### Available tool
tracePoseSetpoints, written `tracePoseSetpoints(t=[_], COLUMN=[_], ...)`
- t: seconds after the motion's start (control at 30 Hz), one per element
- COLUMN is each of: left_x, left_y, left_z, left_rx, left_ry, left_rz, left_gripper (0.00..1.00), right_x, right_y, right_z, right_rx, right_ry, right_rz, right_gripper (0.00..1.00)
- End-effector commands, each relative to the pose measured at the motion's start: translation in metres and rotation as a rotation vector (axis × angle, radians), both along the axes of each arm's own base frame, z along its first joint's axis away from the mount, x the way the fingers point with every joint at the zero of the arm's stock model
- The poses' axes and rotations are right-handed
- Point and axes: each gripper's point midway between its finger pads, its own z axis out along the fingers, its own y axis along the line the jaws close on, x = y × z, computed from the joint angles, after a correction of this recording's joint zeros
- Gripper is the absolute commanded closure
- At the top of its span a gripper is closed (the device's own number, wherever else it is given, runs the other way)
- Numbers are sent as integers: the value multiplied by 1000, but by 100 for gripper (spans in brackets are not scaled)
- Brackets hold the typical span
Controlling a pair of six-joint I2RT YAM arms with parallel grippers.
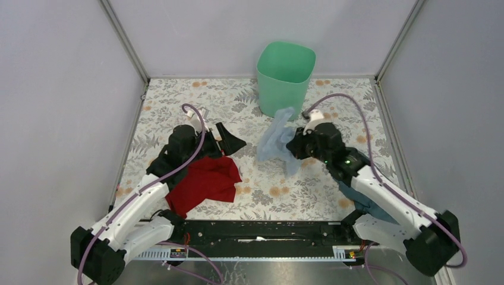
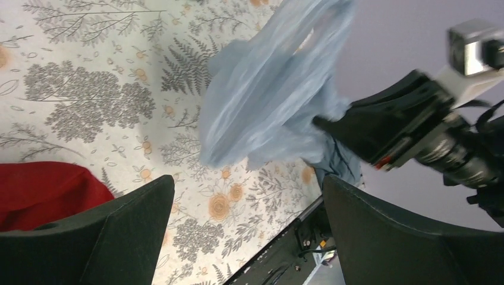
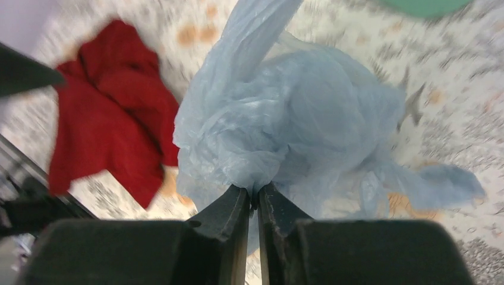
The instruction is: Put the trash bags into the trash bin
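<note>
My left gripper should take the bag's loose edge (image 1: 264, 147) first to help spread the bag, because the light blue trash bag hangs bunched (image 1: 285, 144) in my right gripper.
The mint-green trash bin (image 1: 285, 74) stands upright at the far middle of the table; a sliver of it shows in the right wrist view (image 3: 425, 6). My right gripper (image 1: 292, 146) is shut on a light blue trash bag (image 1: 274, 138), held off the table just in front of the bin. The pinch shows in the right wrist view (image 3: 254, 193), with the bag (image 3: 297, 119) bunched above the jaws. A red cloth (image 1: 205, 181) lies flat near my left arm. My left gripper (image 1: 229, 141) is open and empty above the table, left of the blue bag (image 2: 267, 89).
A dark teal cloth (image 1: 362, 199) lies under my right arm at the near right. Grey walls enclose the floral table (image 1: 333, 190) on three sides. A black rail (image 1: 261, 231) runs along the near edge.
</note>
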Motion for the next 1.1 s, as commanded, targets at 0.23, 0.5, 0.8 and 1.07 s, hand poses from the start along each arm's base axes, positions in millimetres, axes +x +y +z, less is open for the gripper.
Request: tracePoseSetpoints(t=[0.23,0.5,0.8,1.07], left_x=[12,20,68,100], left_y=[-5,-42,-67,-83], left_z=[-12,-5,-1,-24], left_rx=[82,165,301,436], left_ry=[53,0,-49,-45], left_rz=[-16,-60,50,108], left_gripper=[1,1,3,18], right_x=[-44,-43,-30,7], right_y=[63,57,8,10], right_z=[-100,-92,-47,-13], right_rx=[23,32,-75,-69], right_ry=[320,307,173,89], right_rz=[244,201,-5,-87], right_gripper=[55,39,29,30])
